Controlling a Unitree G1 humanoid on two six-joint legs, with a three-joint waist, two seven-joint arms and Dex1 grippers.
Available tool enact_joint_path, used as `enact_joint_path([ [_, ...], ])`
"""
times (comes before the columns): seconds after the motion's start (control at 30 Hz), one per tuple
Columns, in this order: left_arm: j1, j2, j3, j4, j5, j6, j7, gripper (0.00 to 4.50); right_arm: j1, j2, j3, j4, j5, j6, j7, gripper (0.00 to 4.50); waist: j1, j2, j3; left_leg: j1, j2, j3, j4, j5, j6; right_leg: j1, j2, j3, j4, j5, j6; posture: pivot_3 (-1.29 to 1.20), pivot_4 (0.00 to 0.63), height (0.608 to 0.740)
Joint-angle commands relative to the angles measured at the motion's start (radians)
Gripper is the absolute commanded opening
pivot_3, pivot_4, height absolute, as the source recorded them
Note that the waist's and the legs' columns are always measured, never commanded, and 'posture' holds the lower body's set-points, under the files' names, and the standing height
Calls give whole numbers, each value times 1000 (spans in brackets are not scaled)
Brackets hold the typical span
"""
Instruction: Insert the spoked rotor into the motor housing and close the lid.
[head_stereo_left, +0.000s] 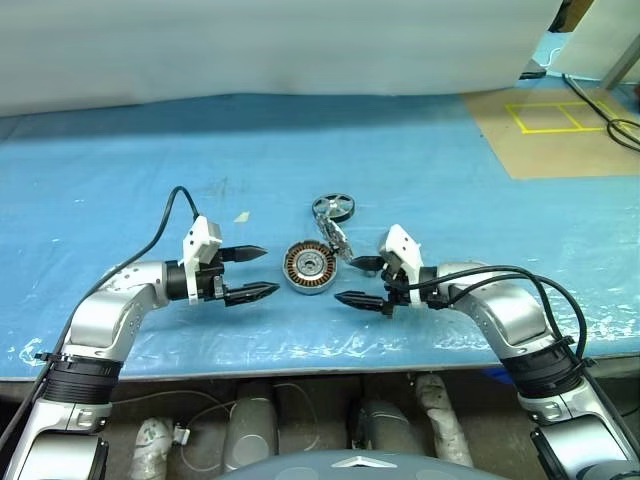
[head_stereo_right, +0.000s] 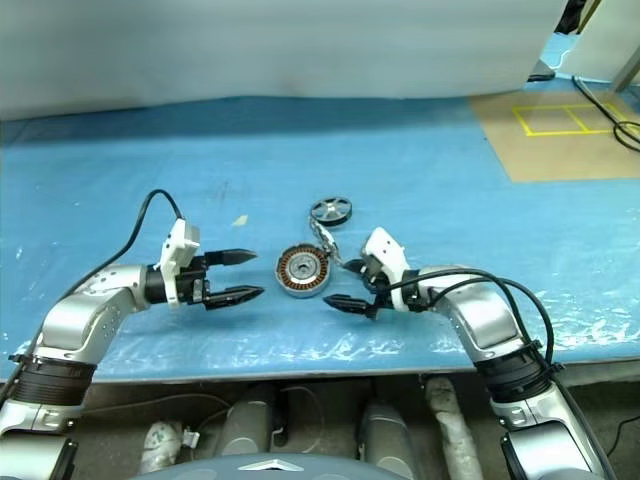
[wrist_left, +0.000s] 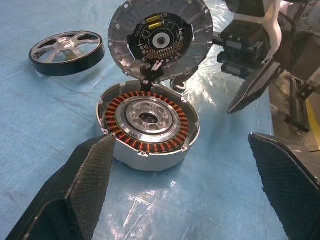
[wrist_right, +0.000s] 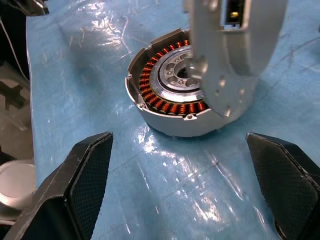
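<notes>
Next, I grab the lid's edge (head_stereo_left: 346, 248) with my right gripper and swing it behind the motor housing, because the lid (head_stereo_left: 335, 232) stands at the motor housing's side by my right gripper.
The motor housing (head_stereo_left: 308, 267) lies open on the blue table, its ring of copper windings (wrist_left: 122, 107) facing up around a silver hub. Its round lid (wrist_left: 161, 37) stands upright on a hinge at the housing's far right side, showing a circuit board inside. The spoked rotor (head_stereo_left: 333, 207) lies flat on the table just behind them, apart from both. My left gripper (head_stereo_left: 270, 271) is open, level with the housing on its left, fingertips a short way off. My right gripper (head_stereo_left: 345, 279) is open at the housing's right, holding nothing, with the lid just beyond its far finger (wrist_left: 255, 87).
A blue plastic sheet (head_stereo_left: 150, 170) covers the table, whose front edge (head_stereo_left: 300, 360) runs just below my arms. At the back right lies a brown board (head_stereo_left: 590, 150) with yellow tape squares and black cables (head_stereo_left: 620, 125). A white sheet (head_stereo_left: 280, 50) hangs behind.
</notes>
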Motion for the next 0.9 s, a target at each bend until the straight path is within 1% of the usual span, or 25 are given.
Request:
enact_joint_path([
  [0.03,-5,16,-12,5,27,-34,0,4500,-25,30,-64,-27,41,9,-43,4443,-2,0,0,0,0,0,0,0,0,0,0,0,0,0,0,0,150,740],
  [0.13,-9,14,-18,15,35,-47,-7,4500,-40,60,-77,-38,47,16,-79,4443,-2,0,0,0,0,0,1,0,0,0,0,0,0,0,0,0,150,740],
  [0.4,-20,14,-20,25,33,-48,-20,4500,-32,86,-57,-73,17,-15,-143,4443,0,0,0,0,0,0,0,0,0,0,0,0,0,0,0,0,150,740],
  [0.43,-22,13,-22,27,35,-50,-21,4500,-32,90,-59,-70,14,-22,-153,4276,0,0,0,0,0,0,1,0,0,0,0,0,0,0,0,0,150,740],
  [0.5,-24,11,-23,30,36,-51,-22,4500,-32,93,-62,-63,13,-31,-162,3857,0,0,0,0,0,0,1,0,0,0,0,0,0,0,0,0,150,740],
  [0.6,-28,7,-27,38,41,-57,-24,4500,-36,85,-64,-60,10,-50,-159,2882,0,0,0,0,0,0,1,0,0,0,0,0,0,0,0,0,150,740],
  [0.73,-28,2,-38,53,53,-76,-25,4500,-47,84,-63,-62,7,-61,-160,1409,0,0,0,0,0,0,0,0,0,0,0,0,0,0,0,0,150,740],
  [0.87,-28,-1,-43,57,56,-83,-24,4500,-57,83,-56,-76,10,-58,-157,179,-1,0,0,-1,0,0,0,0,0,0,0,0,0,0,0,0,150,740],
  [0.9,-28,-2,-44,59,57,-85,-25,4500,-62,83,-52,-76,5,-62,-160,16,-1,0,0,-1,0,0,0,0,0,-1,0,0,0,0,0,0,150,740],
])
